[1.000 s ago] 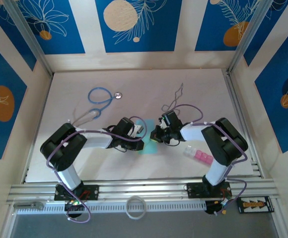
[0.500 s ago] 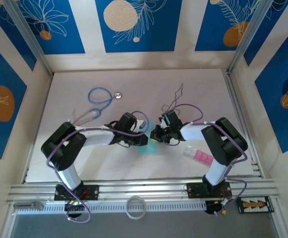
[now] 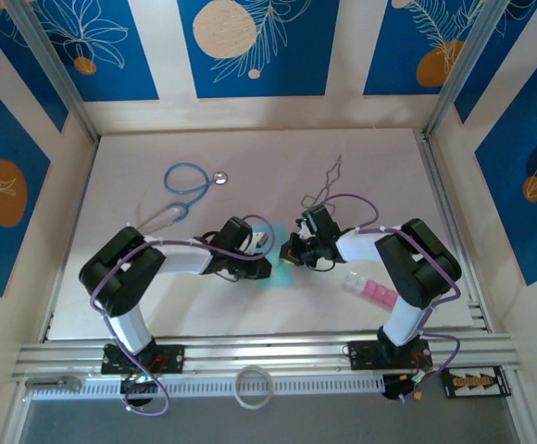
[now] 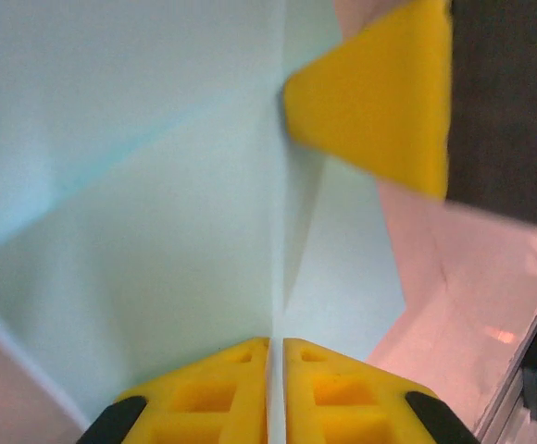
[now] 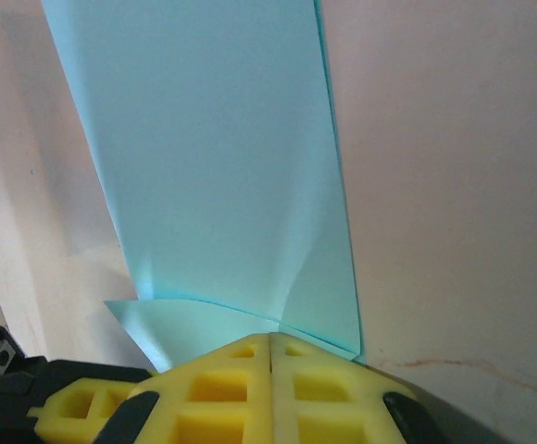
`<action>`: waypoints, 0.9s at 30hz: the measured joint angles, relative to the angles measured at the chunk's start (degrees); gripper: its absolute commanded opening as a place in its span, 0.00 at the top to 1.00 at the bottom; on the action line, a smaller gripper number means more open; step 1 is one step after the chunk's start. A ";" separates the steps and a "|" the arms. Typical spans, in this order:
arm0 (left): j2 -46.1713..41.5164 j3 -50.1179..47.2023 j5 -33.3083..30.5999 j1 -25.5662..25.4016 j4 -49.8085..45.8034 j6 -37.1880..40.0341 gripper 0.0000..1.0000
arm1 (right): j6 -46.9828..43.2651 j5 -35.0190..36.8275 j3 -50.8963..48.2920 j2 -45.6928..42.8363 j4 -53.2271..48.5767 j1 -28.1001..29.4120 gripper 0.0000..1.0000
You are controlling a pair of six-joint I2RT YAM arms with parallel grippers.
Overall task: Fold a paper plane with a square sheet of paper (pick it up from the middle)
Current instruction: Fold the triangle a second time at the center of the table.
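Next, my left gripper moves back to the paper's edge while my right gripper grabs the flap's corner (image 4: 398,303), because the paper's flap stands in a fold (image 4: 278,222) at my left gripper.
The square sheet of paper (image 3: 274,274) is light turquoise, folded and creased, and lies at the table's middle between my two grippers. My left gripper (image 3: 263,244) comes from the left. In the left wrist view its yellow fingertips (image 4: 276,347) stand almost together on an upright crease of the paper (image 4: 157,231). My right gripper (image 3: 290,252) faces it from the right. In the right wrist view its jaws (image 5: 270,339) are shut on the near corner of the paper (image 5: 213,166), whose layers fan out ahead. The right gripper's yellow finger (image 4: 375,97) touches the paper.
A blue-tubed stethoscope (image 3: 187,181) lies at the back left of the white table (image 3: 389,166). A thin scissors-like metal clamp (image 3: 330,181) lies behind the right gripper. Pink and clear blocks (image 3: 371,289) sit by the right arm. A white ring (image 3: 253,386) rests on the front rail.
My left gripper shifted a little right toward the right gripper, then eased back left and down. The right arm and the paper's place stayed the same.
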 measured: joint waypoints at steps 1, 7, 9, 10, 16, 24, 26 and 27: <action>-0.76 -0.81 0.04 0.00 -0.33 0.37 0.88 | 0.00 0.00 0.00 0.00 0.00 0.00 1.00; -4.74 -4.72 0.44 0.00 -2.49 2.99 0.89 | 0.00 0.00 0.00 0.00 0.00 0.00 1.00; -5.90 -5.62 0.39 0.00 -3.61 3.89 0.90 | 0.00 0.00 0.00 0.00 0.00 0.00 1.00; -6.40 -5.92 0.39 0.00 -4.13 4.15 0.90 | 0.00 0.00 0.00 0.00 0.00 0.00 1.00; -10.56 -6.54 0.09 0.00 -10.01 5.42 0.89 | -0.46 -0.17 0.55 0.00 -0.76 0.07 0.99; -15.52 -1.11 -2.56 3.21 -12.17 5.40 0.87 | -2.08 1.40 1.92 -4.74 -7.32 0.35 0.79; -13.33 1.27 -2.36 4.96 -11.65 5.40 0.87 | -2.19 2.34 2.19 -8.31 -9.49 0.15 0.75; -12.15 2.32 -2.10 5.55 -11.50 5.40 0.87 | -2.25 2.62 2.25 -9.94 -10.38 0.00 0.71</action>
